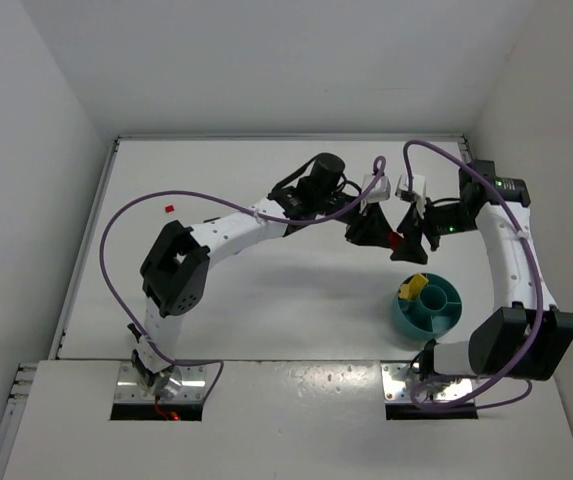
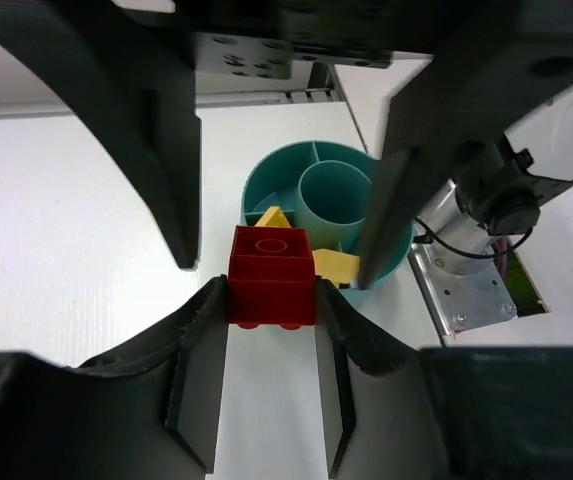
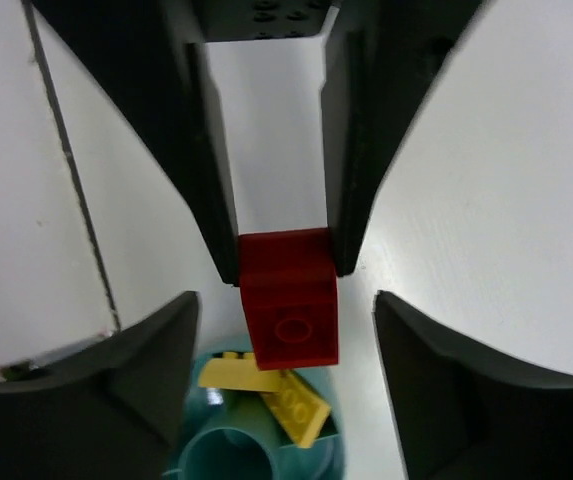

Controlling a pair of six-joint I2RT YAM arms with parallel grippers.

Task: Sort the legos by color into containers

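Observation:
The teal bowl (image 1: 428,306) is within reach of the robot's left gripper, so the right gripper should move aside while the left gripper lowers the red lego into an empty section (image 1: 410,312) of the bowl.
My left gripper (image 2: 271,296) is shut on a red lego (image 2: 271,275), pinched by its sides between both fingers and held above the table. From the top view the left gripper (image 1: 371,228) and right gripper (image 1: 409,243) meet tip to tip, with the red lego (image 1: 394,240) between them. My right gripper (image 3: 286,325) stands open, its fingers wide on either side of the red lego (image 3: 288,300) and not touching it. Just beyond sits the teal bowl (image 1: 406,320), with two yellow legos (image 2: 336,265) in one of its containers (image 3: 194,415).
A small red piece (image 1: 169,209) lies far off on the table's left side. The right arm's base plate (image 2: 466,290) is close in front of the bowl. White walls close in the table on the left, back and right.

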